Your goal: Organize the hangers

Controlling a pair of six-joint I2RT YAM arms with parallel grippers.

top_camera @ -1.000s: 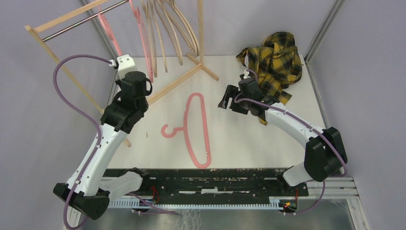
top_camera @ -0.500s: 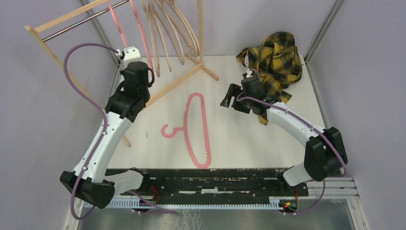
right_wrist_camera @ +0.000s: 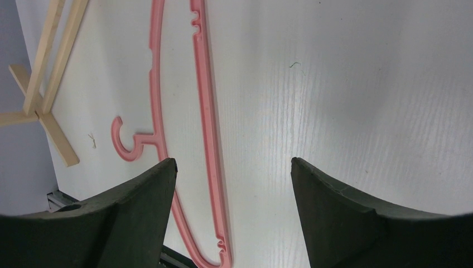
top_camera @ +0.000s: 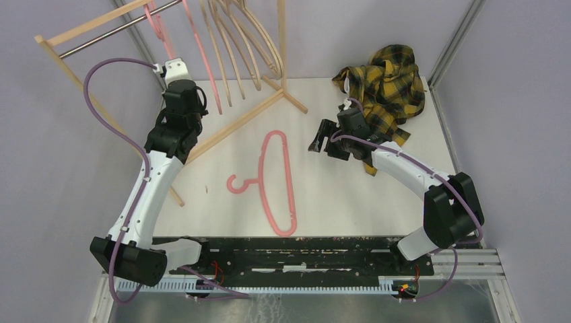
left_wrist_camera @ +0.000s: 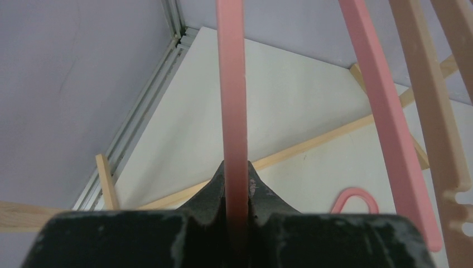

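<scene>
I should go on moving my left gripper toward the second pink hanger before I let go there, because the pink hanger's hook (top_camera: 149,11) is over the metal rail and the way is clear.
My left gripper (top_camera: 189,94) (left_wrist_camera: 236,177) is shut on a pink hanger (top_camera: 161,30) (left_wrist_camera: 231,84) held up at the rack's metal rail (top_camera: 111,32); I cannot tell if its hook is over the rail. A second pink hanger (top_camera: 202,57) (left_wrist_camera: 385,111) hangs just right of it, then several beige hangers (top_camera: 242,47) (left_wrist_camera: 440,117). Another pink hanger (top_camera: 276,182) (right_wrist_camera: 203,117) lies flat on the white table (top_camera: 337,195). My right gripper (top_camera: 320,140) (right_wrist_camera: 231,167) is open and empty, hovering just right of that hanger's top.
The wooden rack (top_camera: 67,33) stands at the back left, its feet (top_camera: 249,114) reaching onto the table. A yellow plaid shirt (top_camera: 387,84) is heaped at the back right, behind my right arm. Metal frame posts (top_camera: 451,47) stand at the back corners.
My left arm has moved the gripped pink hanger back toward the rail. The hanging hangers have swung slightly. My right arm has hardly moved.
</scene>
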